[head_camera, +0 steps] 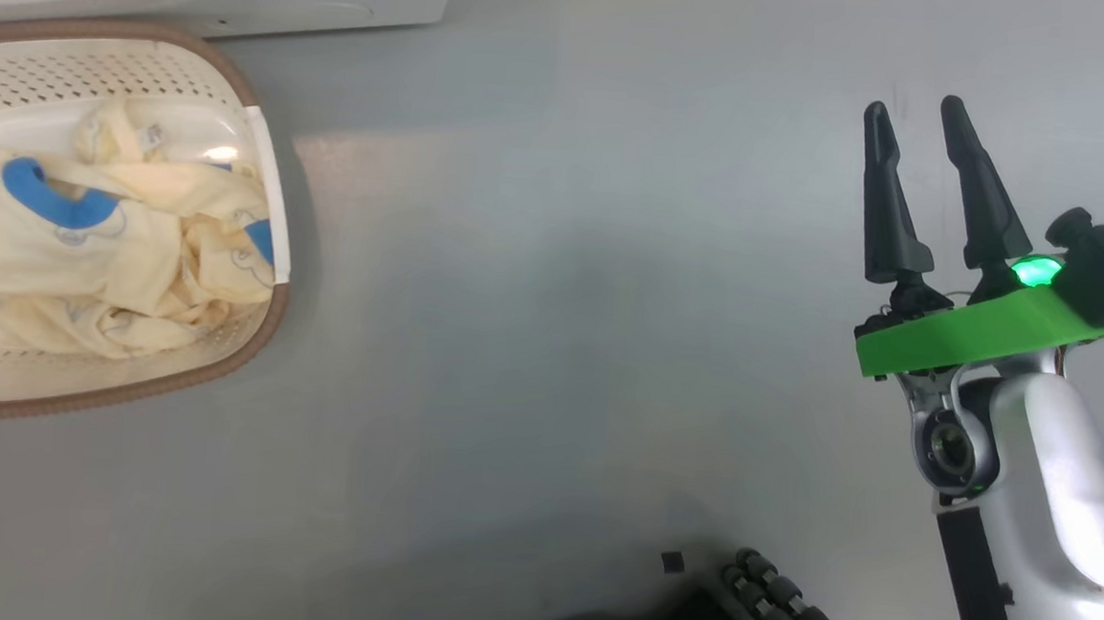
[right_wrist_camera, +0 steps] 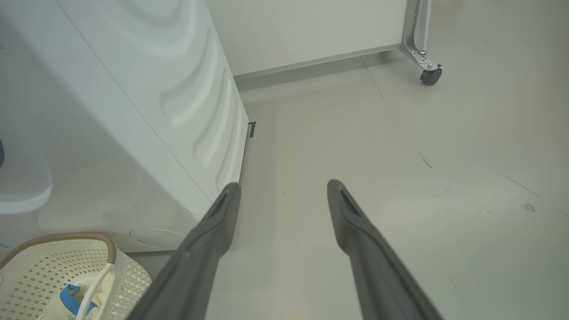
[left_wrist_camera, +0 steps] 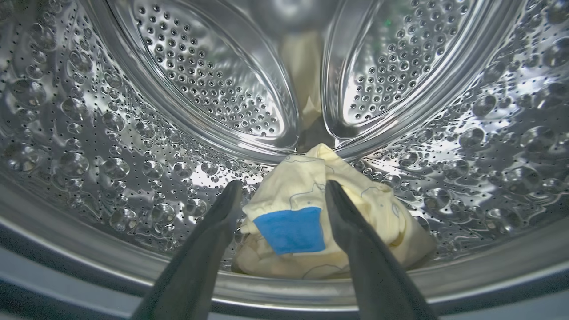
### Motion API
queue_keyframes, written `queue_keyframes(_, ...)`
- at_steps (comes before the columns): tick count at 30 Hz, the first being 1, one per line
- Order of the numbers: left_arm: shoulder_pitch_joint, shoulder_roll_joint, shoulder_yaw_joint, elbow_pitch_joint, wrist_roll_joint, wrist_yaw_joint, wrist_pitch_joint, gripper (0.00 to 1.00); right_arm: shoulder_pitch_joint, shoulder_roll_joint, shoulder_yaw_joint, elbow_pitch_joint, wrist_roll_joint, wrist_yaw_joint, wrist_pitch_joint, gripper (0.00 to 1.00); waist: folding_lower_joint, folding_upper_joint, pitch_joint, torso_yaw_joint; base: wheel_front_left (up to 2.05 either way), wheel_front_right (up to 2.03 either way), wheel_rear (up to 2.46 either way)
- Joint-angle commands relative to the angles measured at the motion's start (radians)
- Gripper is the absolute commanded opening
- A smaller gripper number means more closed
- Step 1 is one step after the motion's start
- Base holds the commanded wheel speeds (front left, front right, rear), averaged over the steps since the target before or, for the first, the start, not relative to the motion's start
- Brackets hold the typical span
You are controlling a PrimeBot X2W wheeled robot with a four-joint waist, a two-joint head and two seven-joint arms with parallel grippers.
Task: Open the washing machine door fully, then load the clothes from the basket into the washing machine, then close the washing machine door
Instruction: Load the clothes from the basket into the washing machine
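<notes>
The pale yellow clothes (head_camera: 148, 262) have folds that run together around a lone blue collar (head_camera: 55, 199), so they will come up in one piece and leave the basket empty when I lift them.
The cream basket (head_camera: 254, 321) sits on the floor at the left of the head view, with pale yellow clothes (head_camera: 125, 246) with blue trim lying in it. In the left wrist view a yellow garment with a blue patch (left_wrist_camera: 311, 213) lies on the bottom of the steel drum of the washing machine (left_wrist_camera: 111, 133); my left gripper (left_wrist_camera: 282, 189) stands open just above it, its fingers either side, holding nothing. My right gripper (head_camera: 914, 107) is open over bare floor at the right, far from the basket. The washing machine's white side (right_wrist_camera: 133, 89) and the basket (right_wrist_camera: 129, 280) show in the right wrist view. The door is out of view.
A white panel on a metal leg with a caster wheel (right_wrist_camera: 430, 75) stands behind the machine on the grey floor. My dark wheeled base (head_camera: 783, 612) is at the bottom of the head view. Open floor lies between basket and right gripper.
</notes>
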Motion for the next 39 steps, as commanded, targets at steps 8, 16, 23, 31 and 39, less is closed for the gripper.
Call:
queue_keyframes(8,0.186,-0.01,-0.022,-0.103,-0.087,0.001,-0.031,1.0,0.064,-0.003,-0.019,-0.011,-0.054,-0.003,-0.009,1.0,0.0,-0.0001,-0.148,0.094,0.0,0.0,0.0)
queue_keyframes(16,0.423,-0.039,-0.01,-0.241,-0.121,0.001,-0.035,1.0,0.112,-0.024,-0.032,0.007,-0.071,-0.003,-0.009,1.0,0.0,-0.0001,-0.284,0.15,0.0,0.0,0.0)
queue_keyframes(23,0.659,-0.043,0.035,-0.405,-0.107,0.05,-0.035,1.0,0.153,-0.041,-0.016,0.032,-0.07,-0.003,-0.009,1.0,0.0,-0.0001,-0.423,0.175,0.0,0.0,0.0)
queue_keyframes(31,0.941,-0.028,0.063,-0.632,-0.032,0.134,-0.035,1.0,0.189,-0.042,0.009,0.057,-0.045,-0.003,-0.009,1.0,0.0,-0.0001,-0.539,0.168,0.0,0.0,0.0)
queue_keyframes(39,1.191,-0.063,0.071,-0.825,0.027,0.191,-0.035,1.0,0.262,-0.029,0.016,0.069,-0.02,-0.003,-0.009,1.0,0.0,-0.0001,-0.64,0.173,0.0,0.0,0.0)
